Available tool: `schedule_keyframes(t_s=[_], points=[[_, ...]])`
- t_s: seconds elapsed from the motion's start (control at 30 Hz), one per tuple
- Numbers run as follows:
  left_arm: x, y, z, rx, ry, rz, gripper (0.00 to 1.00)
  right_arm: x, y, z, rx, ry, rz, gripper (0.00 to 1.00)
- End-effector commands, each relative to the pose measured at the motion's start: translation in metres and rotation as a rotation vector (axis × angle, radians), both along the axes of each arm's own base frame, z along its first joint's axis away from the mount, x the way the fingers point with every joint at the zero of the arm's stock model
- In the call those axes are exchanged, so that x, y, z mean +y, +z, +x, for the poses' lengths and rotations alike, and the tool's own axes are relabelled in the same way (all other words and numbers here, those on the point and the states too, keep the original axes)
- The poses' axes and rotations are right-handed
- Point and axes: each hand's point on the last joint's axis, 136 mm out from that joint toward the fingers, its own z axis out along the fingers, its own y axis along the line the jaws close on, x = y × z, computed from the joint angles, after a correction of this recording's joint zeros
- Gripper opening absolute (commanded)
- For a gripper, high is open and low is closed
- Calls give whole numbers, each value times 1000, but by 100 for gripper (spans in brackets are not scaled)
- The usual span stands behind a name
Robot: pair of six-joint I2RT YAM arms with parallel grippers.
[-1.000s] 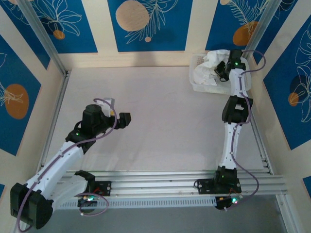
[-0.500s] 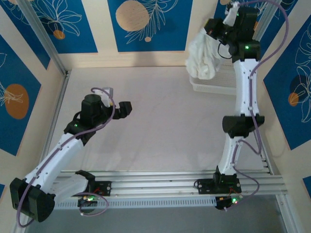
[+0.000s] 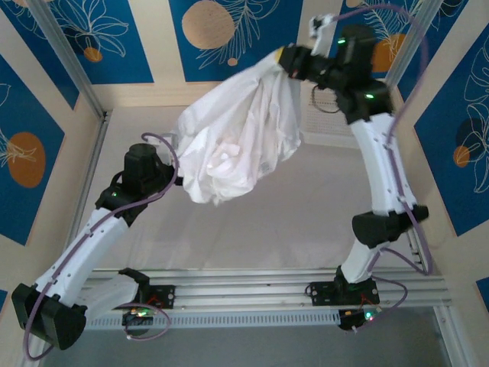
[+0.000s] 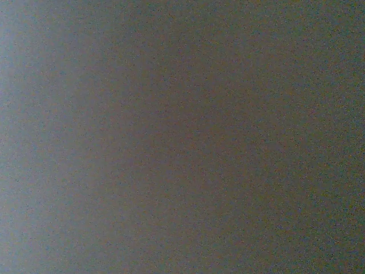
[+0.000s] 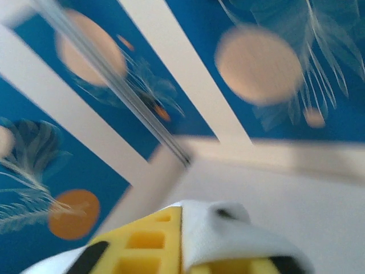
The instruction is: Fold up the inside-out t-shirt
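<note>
The inside-out t-shirt [image 3: 248, 115] will open out into a wide sagging sheet when the robot moves its grippers apart, because loose folds [image 3: 225, 162] hang bunched under its right gripper.
The inside-out t-shirt [image 3: 237, 130] is a white bundle spread in the air above the table, trailing left and downward from my right gripper [image 3: 289, 61]. That gripper is raised high at the back, shut on a corner of the shirt. In the right wrist view white cloth [image 5: 228, 240] sits pinched between the yellow fingers [image 5: 142, 242] of the gripper [image 5: 191, 254]. The shirt's lower end hangs over the front of my left arm [image 3: 141, 172] and hides its gripper. The left wrist view is a flat dim grey with nothing to make out.
The white mesh basket [image 3: 330, 138] stands at the back right, partly behind the right arm. The pale table [image 3: 267, 222] has metal rails along its left, right and near edges. Blue patterned walls enclose the back and sides.
My right arm lifted the shirt out of the basket, then swung it left across the table, and the cloth has fanned out over the left gripper. The left arm barely moved.
</note>
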Motion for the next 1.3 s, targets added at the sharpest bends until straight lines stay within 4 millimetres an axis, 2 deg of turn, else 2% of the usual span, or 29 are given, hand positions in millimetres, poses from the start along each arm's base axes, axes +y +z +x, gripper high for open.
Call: schedule_keyframes(t_s=[0.0,0.07,0.13,0.27,0.37,0.5,0.57,0.63,0.7,0.73,0.8,0.9,0.97,1.03,1.07,1.13,1.2,1.23,1.27], points=[[16,-20,-9,60,71,52,99,-4,-139,33,339,-73,-133,44],[18,-25,-11,77,75,62,96,-10,-180,29,472,-64,-168,50],[17,-30,-14,99,64,66,93,-15,-204,19,556,-50,-156,52],[22,-49,-14,172,92,100,89,-14,-218,-8,556,-15,-127,55],[35,-70,-15,313,193,130,87,-11,-231,-38,581,12,-146,58],[34,-101,-17,466,216,152,87,12,-258,-87,570,79,-178,69],[33,-117,-19,530,224,150,87,14,-276,-104,565,54,-251,72],[38,-133,-20,584,261,153,88,0,-304,-118,601,-53,-368,72],[42,-145,-20,616,288,142,89,-25,-331,-129,666,-183,-458,73],[41,-149,-20,622,288,126,89,-35,-343,-134,696,-225,-480,73],[34,-153,-16,623,263,81,89,-42,-361,-142,753,-244,-487,73],[8,-155,-7,639,166,-7,89,-38,-386,-150,828,-217,-492,73],[-3,-161,-2,674,127,-23,88,-34,-398,-149,857,-200,-487,69],[-2,-168,7,684,140,4,79,-25,-401,-143,853,-166,-462,56],[1,-172,11,677,158,24,70,-22,-399,-140,847,-158,-454,46],[11,-177,20,663,211,67,40,-22,-393,-135,833,-163,-455,18],[20,-179,25,658,243,88,11,-26,-383,-132,808,-182,-467,0],[24,-177,27,655,249,89,0,-29,-378,-130,798,-187,-462,0],[27,-176,28,655,254,87,0,-30,-371,-129,785,-186,-448,0]])
